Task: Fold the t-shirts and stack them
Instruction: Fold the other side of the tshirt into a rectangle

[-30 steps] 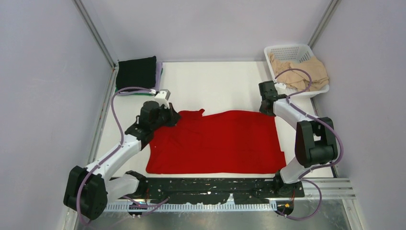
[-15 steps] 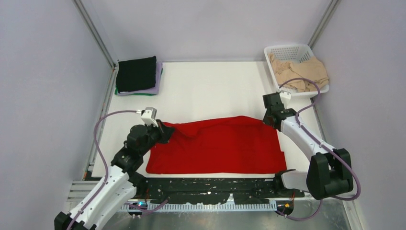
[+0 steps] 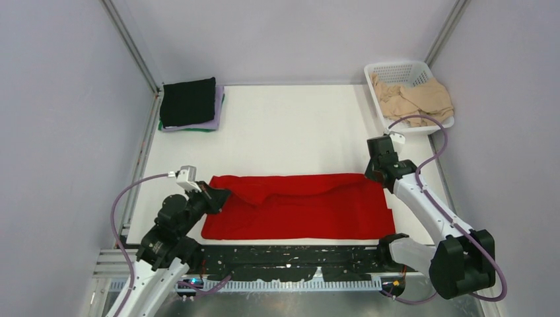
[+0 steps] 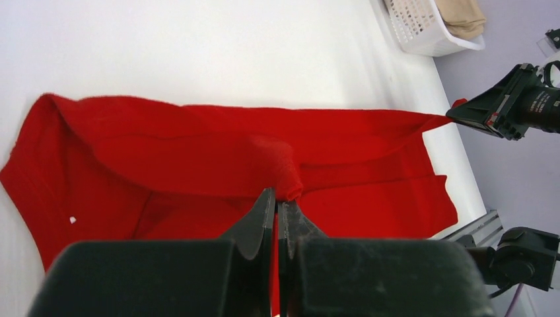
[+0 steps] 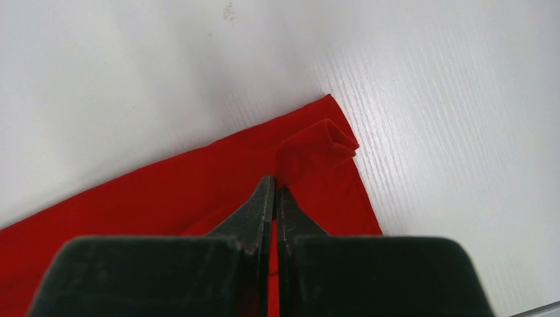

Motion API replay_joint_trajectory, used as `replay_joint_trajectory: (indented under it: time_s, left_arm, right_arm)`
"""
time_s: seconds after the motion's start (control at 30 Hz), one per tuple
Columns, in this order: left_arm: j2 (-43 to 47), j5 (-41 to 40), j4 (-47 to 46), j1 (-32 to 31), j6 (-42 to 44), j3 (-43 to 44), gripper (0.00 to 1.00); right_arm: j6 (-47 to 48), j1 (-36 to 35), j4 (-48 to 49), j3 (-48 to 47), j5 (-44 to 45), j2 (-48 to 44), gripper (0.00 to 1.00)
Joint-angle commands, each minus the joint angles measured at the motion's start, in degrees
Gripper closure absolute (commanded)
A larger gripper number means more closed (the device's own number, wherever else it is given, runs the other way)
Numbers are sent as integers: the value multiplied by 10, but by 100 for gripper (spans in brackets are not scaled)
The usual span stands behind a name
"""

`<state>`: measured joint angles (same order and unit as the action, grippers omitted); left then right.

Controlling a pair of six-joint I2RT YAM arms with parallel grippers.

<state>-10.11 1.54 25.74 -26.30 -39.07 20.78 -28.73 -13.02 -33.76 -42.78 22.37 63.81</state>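
The lifted cloth point(image 3: 277, 185) is stretched straight over the red t-shirt's lower layer. My left gripper should continue to lower the cloth's corner and let go of it on that layer point(image 3: 232, 222).
The red t-shirt point(image 3: 297, 208) lies across the near part of the white table, its far edge lifted and folded toward the near edge. My left gripper point(image 3: 218, 195) is shut on the shirt's far left corner point(image 4: 284, 178). My right gripper point(image 3: 371, 173) is shut on the far right corner point(image 5: 314, 148). Both hold the cloth just above the lower layer. A folded stack with a black shirt point(image 3: 188, 101) on top of lavender and green ones sits at the far left. Beige shirts point(image 3: 413, 99) lie in the basket.
The white lattice basket point(image 3: 396, 71) stands at the far right corner, also seen in the left wrist view point(image 4: 422, 30). Grey walls enclose the table on three sides. A black rail point(image 3: 304, 261) runs along the near edge by the arm bases.
Both grippers have pulled the shirt's far edge toward the near edge, folding the red shirt over itself into a narrower band. Both arms have drawn back toward their bases.
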Motion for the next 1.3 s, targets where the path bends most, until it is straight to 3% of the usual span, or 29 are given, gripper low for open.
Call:
replay_joint_trajectory:
  time_s: [0.0,0.37,0.53,0.57,0.6,0.63,0.7,0.73,0.77,0.83,0.97,1.1,1.13,1.27]
  left_arm:
    - [34,1,80,-3,-34,-2,100]
    - [94,34,169,-2,-89,-31,100]
    - [112,29,254,-2,-115,-27,99]
    - [119,28,275,-2,-121,-21,95]
    - [125,25,295,-2,-129,-15,85]
    - [135,26,311,-2,-136,-11,60]
    - [154,22,344,-2,-152,-2,9]
    - [163,20,357,-2,-159,2,1]
    - [170,16,368,-2,-167,7,1]
    - [178,10,379,-2,-175,23,0]
    - [157,-10,366,-2,-154,78,0]
    - [93,-22,278,-2,-113,102,1]
    - [64,-19,245,-2,-104,97,0]
    - [-60,84,79,-2,-102,44,0]
  right_arm:
    - [6,-9,-17,4,-5,-32,95]
    - [1,-11,-28,37,6,-42,91]
    - [-21,-11,-39,41,24,-34,83]
    - [-29,-10,-42,42,29,-34,81]
    - [-32,-10,-47,42,36,-34,75]
    - [-39,-10,-49,41,41,-35,71]
    - [-49,-10,-60,39,54,-39,55]
    - [-51,-10,-66,39,62,-40,43]
    - [-58,-10,-70,37,72,-45,33]
    - [-64,-10,-89,35,88,-56,23]
    - [-74,-10,-110,26,119,-96,10]
    - [-39,-10,-64,30,84,-146,1]
    - [-29,-10,-50,37,71,-162,3]
    - [3,-10,30,71,-35,-183,5]
